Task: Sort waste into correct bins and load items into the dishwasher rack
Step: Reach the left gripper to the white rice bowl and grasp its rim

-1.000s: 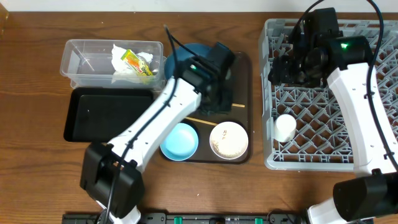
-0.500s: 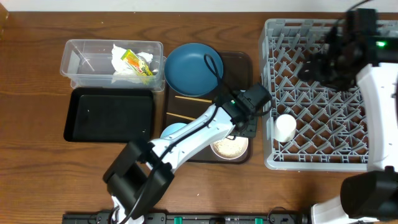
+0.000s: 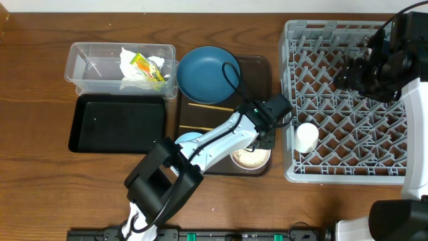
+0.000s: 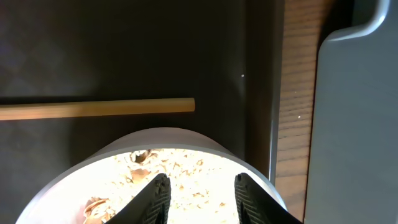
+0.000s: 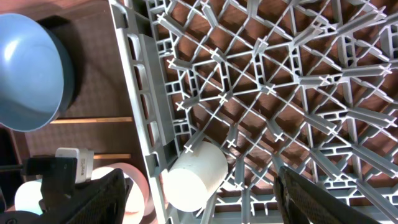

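The scraps inside the white bowl (image 4: 198, 178) are below both fingers of my left gripper, so I should move toward the rack and grip the bowl's rim (image 4: 256, 170) there.
The white bowl (image 3: 249, 158) with rice-like scraps sits at the front right of the brown tray (image 3: 257, 73). My left gripper (image 3: 265, 138) is open just above it; in the left wrist view both fingers (image 4: 200, 186) hang over the scraps inside the bowl (image 4: 180, 162). The dark-blue plate (image 3: 208, 72), two chopsticks (image 3: 200, 106) and the light-blue bowl (image 3: 186, 140), partly under my arm, are on the tray. The white cup (image 3: 306, 137) lies in the grey rack (image 3: 348, 40). My right gripper (image 3: 351, 73) is open and empty, high above the rack, with the cup (image 5: 193, 171) below.
The clear tub (image 3: 87, 67) at the back left holds white tissue (image 3: 154, 53) and the yellow wrapper (image 3: 144, 67). The black tray (image 3: 117, 124) lies in front of it. The rack's left wall (image 4: 354, 124) stands close to the right of the white bowl.
My left arm swung from the plate's side to the front right and now hovers over the white bowl. My right arm moved right across the rack, away from its back left corner.
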### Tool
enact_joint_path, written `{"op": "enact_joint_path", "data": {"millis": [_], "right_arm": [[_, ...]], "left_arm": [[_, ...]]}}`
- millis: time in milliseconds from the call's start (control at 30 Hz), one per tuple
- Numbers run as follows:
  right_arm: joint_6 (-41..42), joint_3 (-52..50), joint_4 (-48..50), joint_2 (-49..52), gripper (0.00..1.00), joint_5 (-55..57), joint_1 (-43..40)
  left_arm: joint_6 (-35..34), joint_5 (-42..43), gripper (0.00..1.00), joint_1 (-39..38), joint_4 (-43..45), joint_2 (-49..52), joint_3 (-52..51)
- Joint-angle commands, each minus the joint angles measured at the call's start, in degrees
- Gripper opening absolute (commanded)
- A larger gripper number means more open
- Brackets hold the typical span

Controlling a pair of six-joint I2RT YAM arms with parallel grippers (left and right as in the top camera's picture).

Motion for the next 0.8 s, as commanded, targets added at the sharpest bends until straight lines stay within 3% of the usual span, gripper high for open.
{"op": "enact_joint_path", "data": {"millis": [0,200,467,767], "right_arm": [[-0.9,0.7,-0.3,-0.8,0.75,-0.4,-0.2],[-1.9,0.7,-0.7,-0.8,0.76,-0.4,-0.2],[-1.9,0.7,-0.7,-0.8,0.76,-0.4,-0.2],[-2.4,0.7,-1.6,-0.8,0.76,-0.4,-0.2]], "left_arm": [[-0.2,-0.9,0.37,-0.3,0.2,0.2,0.3],[4.5,-0.3,0.37,-0.7,-4.0,-3.2,3.8],[20.0,-0.3,0.45,-6.8,-4.4,-5.3,3.7],[18.3,-1.8,0.46,-8.9,-3.4,-2.2,3.3]]}}
